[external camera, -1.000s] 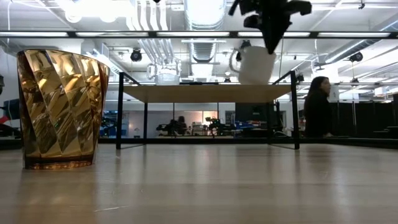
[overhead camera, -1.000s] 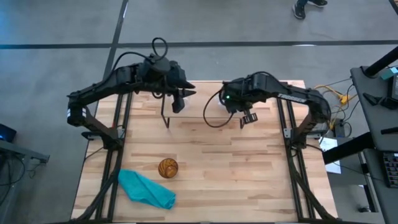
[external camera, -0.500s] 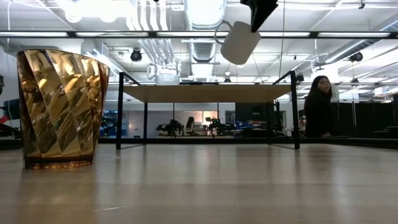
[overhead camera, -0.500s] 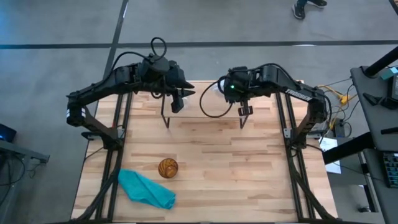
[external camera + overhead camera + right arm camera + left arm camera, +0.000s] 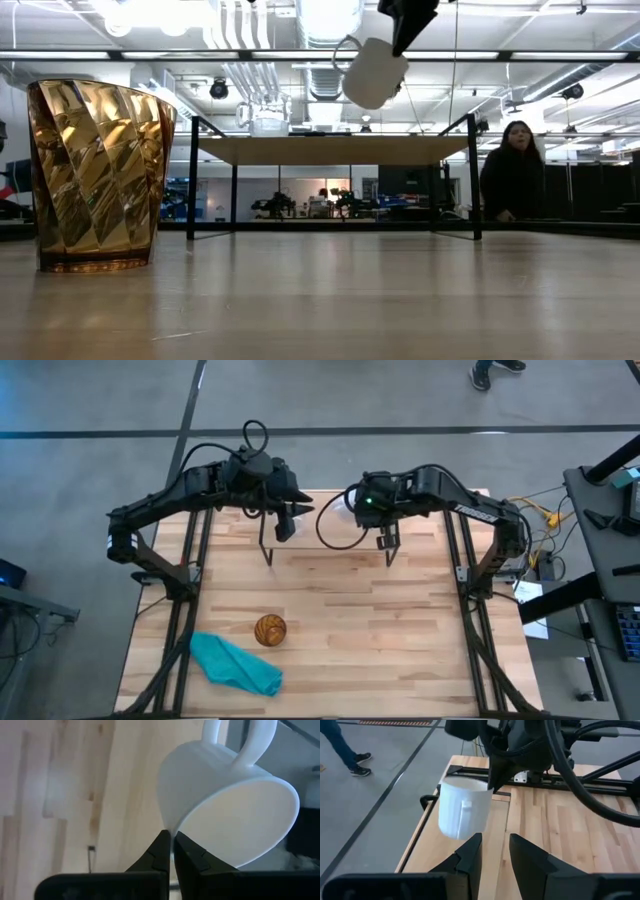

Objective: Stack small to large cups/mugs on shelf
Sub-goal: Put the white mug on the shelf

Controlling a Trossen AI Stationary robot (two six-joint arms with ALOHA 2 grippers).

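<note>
The white mug hangs tilted (image 5: 374, 76) from my right gripper, so I should keep it low above the shelf while my left gripper moves to its handle side (image 5: 342, 52).
The white mug (image 5: 372, 72) hangs tilted above the shelf (image 5: 330, 150), shut in my right gripper (image 5: 405, 20); the high view shows the mug (image 5: 343, 502) and my right gripper (image 5: 362, 508) over the shelf's far part. A tiny clear glass cup (image 5: 268, 122) stands on the shelf board. The amber patterned cup (image 5: 270, 629) stands upright on the table near the teal cloth, and looms large in the low view (image 5: 95, 175). My left gripper (image 5: 287, 523) hovers open over the shelf's left end, facing the mug (image 5: 462, 812). My right gripper pinches the white mug's rim (image 5: 169, 831) between its two fingers, one finger inside the wall and one outside. It comes from above, slanting down. The mug is lifted clear over the shelf and tilted, with its handle (image 5: 240, 740) on the side away from the fingers.
A teal cloth (image 5: 235, 665) lies crumpled at the table's near left. The shelf's thin black legs (image 5: 266, 555) stand on the table's far half. Black frame rails (image 5: 190, 570) run along both sides. A person (image 5: 510, 170) stands beyond the far edge.
My right gripper has risen and moved toward the table's left and far edge, carrying the white mug. The mug, upright close over the shelf's right part a second ago, now hangs higher, nearer the shelf's middle, and has tipped over to a slant.
</note>
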